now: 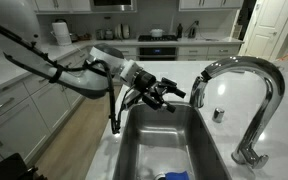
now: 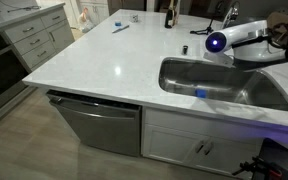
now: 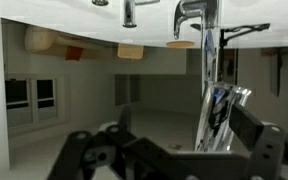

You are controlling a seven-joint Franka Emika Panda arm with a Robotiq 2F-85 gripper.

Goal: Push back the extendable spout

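The extendable spout is close to one finger of my open gripper. I should move and turn my gripper so that its fingers are centred around the spout before I push.
The tall arched chrome faucet stands at the sink's right side in an exterior view. The extendable spout hangs at the arch's left end, pointing down over the basin. My gripper hovers over the sink just left of the spout, open, a small gap apart from it. In the wrist view the shiny spout appears ahead between my open fingers, close to the right finger, with the chrome neck running up from it. My gripper holds nothing.
The steel sink lies below, with a blue object on its floor, also visible as a blue object from the far side. A small round chrome cap sits on the counter by the faucet. White countertop surrounds the sink.
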